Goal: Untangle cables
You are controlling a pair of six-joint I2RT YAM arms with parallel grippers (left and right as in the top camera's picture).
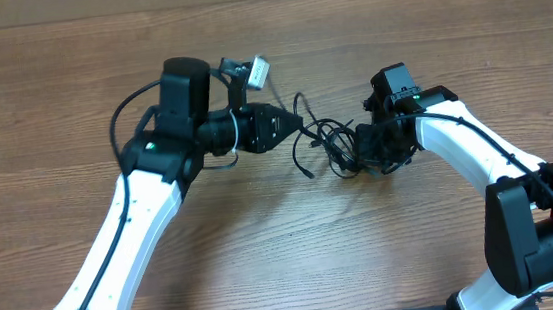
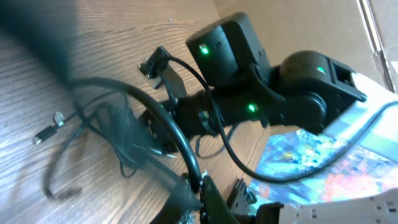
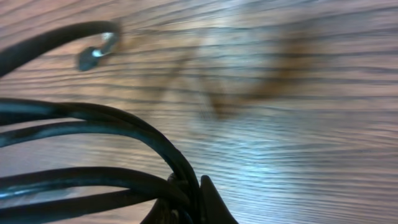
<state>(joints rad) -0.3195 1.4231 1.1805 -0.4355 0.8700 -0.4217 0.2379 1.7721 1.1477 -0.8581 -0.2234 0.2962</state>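
Observation:
My right gripper holds the bundle. My left gripper keeps drawing one of the bundle's black cords away until it reaches across the open wood, then lets go.
The cables lie as a black tangle on the wood between my two arms. My left gripper reaches in from the left and is shut on one black cord of the tangle. In the left wrist view that cord arches up out of my left gripper, and two small plug tips rest on the table to the left. From the right, my right gripper is shut on a bundle of cords. A silver plug tip curls above that bundle, and the right gripper pinches it at the bottom edge.
The right arm's black wrist fills the upper middle of the left wrist view, close behind the tangle. A white connector sticks out by the left wrist. A thick black arm cable loops beside the left arm. Bare wooden table surrounds the tangle.

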